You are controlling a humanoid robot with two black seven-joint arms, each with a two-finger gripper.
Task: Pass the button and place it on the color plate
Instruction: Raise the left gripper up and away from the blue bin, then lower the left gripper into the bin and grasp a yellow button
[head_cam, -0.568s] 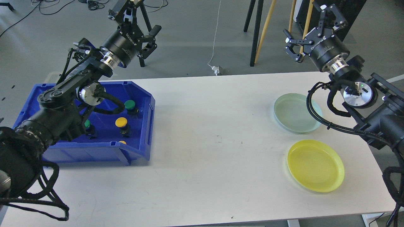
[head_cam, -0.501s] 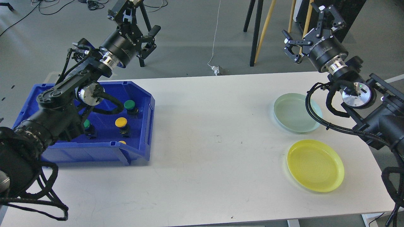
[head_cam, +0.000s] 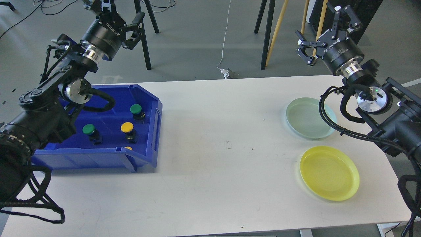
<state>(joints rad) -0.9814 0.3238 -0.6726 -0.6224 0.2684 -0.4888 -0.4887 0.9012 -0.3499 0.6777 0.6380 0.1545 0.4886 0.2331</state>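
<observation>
I see a long dark body (head_cam: 131, 137) sticking out from the round cap, so the yellow button (head_cam: 127, 127) will lie on its side when I put it down.
A blue bin (head_cam: 154, 131) on the table's left holds two green buttons (head_cam: 135, 109) (head_cam: 88, 129), a yellow button (head_cam: 127, 126) and part of another yellow one (head_cam: 128, 148) behind the front wall. A pale green plate (head_cam: 307, 118) and a yellow plate (head_cam: 329, 172) lie on the right. My left gripper (head_cam: 113, 11) is raised beyond the bin's far side, open and empty. My right gripper (head_cam: 325, 24) is raised beyond the table's far right edge, open and empty.
The white table (head_cam: 223, 158) carries the bin and plates. Tripod legs (head_cam: 264, 33) and wooden poles (head_cam: 276, 29) stand on the floor behind, with a white cable and plug (head_cam: 227, 72).
</observation>
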